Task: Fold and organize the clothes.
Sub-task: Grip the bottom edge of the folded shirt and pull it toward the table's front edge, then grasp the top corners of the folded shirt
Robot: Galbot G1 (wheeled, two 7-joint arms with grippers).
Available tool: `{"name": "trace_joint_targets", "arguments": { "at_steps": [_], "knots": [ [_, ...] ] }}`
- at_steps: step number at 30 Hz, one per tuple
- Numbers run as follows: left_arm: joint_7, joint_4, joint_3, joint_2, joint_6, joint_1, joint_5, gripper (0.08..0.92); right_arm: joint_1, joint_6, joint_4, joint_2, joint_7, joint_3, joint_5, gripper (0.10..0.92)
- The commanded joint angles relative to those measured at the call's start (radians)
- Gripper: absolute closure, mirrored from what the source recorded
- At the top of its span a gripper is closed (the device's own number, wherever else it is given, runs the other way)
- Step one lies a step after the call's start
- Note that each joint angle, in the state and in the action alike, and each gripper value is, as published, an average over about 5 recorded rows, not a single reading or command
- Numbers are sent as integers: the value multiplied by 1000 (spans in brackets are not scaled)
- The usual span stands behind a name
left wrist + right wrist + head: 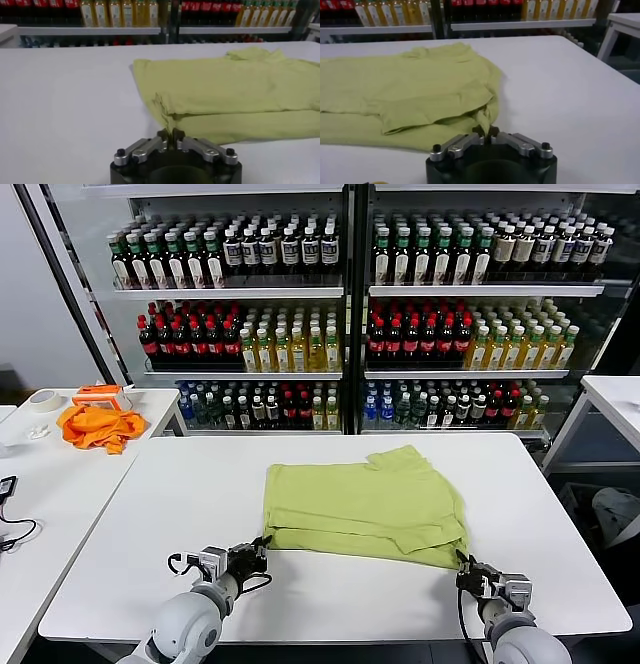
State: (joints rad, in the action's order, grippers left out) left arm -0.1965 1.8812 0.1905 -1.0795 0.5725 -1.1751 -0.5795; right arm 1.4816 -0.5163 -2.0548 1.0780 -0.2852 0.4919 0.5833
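Next, I keep both grippers closed and pull the T-shirt toward the table's front edge, because I hold the T-shirt's near corners and it still lies some way from that edge.
The lime-green T-shirt (pixel 365 504) lies folded in layers on the white table (pixel 180 514), its plain side up. My left gripper (pixel 262 544) sits at the shirt's near left corner, shut on a pinch of the fabric (pixel 170 121). At the near right corner my right gripper (pixel 463 562) is likewise shut on the cloth (pixel 484 120). Both grippers (pixel 171 134) (pixel 485 133) are held a little above the table surface.
A smaller orange cloth (pixel 98 427) lies on a side table (pixel 150 406) at the far left, beside a roll of tape (pixel 42 399). Drink-bottle shelves (pixel 340 294) stand behind. Another white table (pixel 615 396) is at the far right.
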Motion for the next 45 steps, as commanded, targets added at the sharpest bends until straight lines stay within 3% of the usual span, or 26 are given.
{"name": "trace_joint_targets", "arguments": {
  "at_steps": [1,11,18,23,27,30,34,41,45],
  "knots": [
    [11,114,58,43,4,-117,15,913,112,-8,-114,-5,18,16,-8,908],
    [-16,306,178,139,4,-395,73,918,316,-15,-253,-18,30,44,-76,908],
    [-43,326,217,145,4,-458,117,918,365,-31,-283,0,22,26,-128,892],
    [-48,369,212,142,4,-471,111,883,371,-51,-322,1,12,32,-129,765],
    [-84,431,235,148,-3,-459,77,776,378,-62,-413,-19,1,84,-112,652],
    [-98,465,272,163,-19,-431,9,689,345,-62,-473,-47,-5,134,-84,565],
    [-90,370,263,183,-85,-310,-28,568,190,-62,-427,-87,-20,134,-43,453],
    [-10,127,154,179,-97,-21,-83,369,-226,-63,-127,-99,-99,-58,56,253],
    [60,32,96,172,-98,85,-92,257,-425,-62,29,-75,-154,-167,129,207]
  ]
}}
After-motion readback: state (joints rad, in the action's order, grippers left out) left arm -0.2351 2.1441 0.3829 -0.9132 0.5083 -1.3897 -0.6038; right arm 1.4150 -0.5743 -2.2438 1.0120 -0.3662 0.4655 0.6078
